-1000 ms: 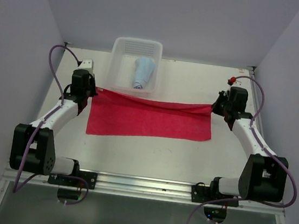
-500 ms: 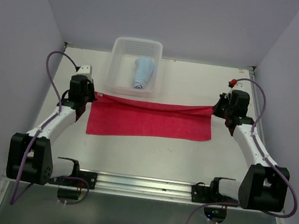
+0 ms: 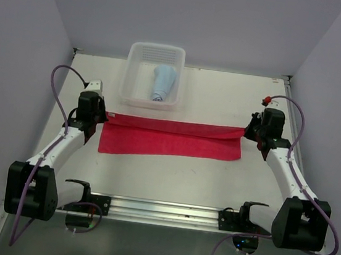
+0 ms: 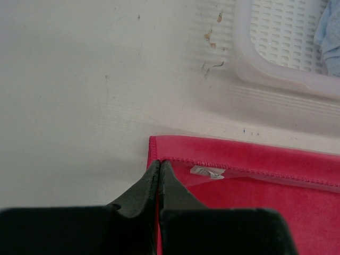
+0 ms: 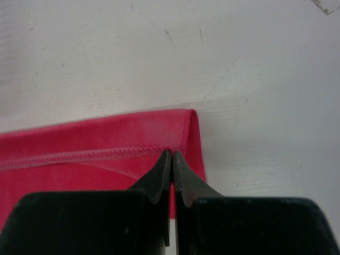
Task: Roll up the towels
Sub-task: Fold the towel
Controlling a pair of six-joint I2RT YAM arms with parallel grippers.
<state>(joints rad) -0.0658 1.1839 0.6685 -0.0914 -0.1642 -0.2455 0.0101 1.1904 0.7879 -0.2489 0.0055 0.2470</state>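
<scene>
I should go on folding the towel's corner nearer with my right gripper until it lies flat before I let go, because the red towel's lifted edge (image 3: 173, 132) hangs straight over the towel's lower layer (image 3: 230, 149).
A red towel (image 3: 172, 140) lies spread across the middle of the table, its far edge lifted and folded toward the near side. My left gripper (image 3: 104, 117) is shut on the towel's far left corner (image 4: 175, 159). My right gripper (image 3: 245, 133) is shut on the towel's far right corner (image 5: 183, 141). A rolled light blue towel (image 3: 163, 83) lies in a clear plastic basket (image 3: 156, 52) at the back.
The basket's near rim (image 4: 276, 79) stands just beyond the red towel's far edge. Grey walls close in the table on the left, right and back. A metal rail (image 3: 160, 210) runs along the near edge between the arm bases.
Both grippers have drawn the towel's far edge toward the near side, so the folded strip is wider and the towel looks narrower front to back.
</scene>
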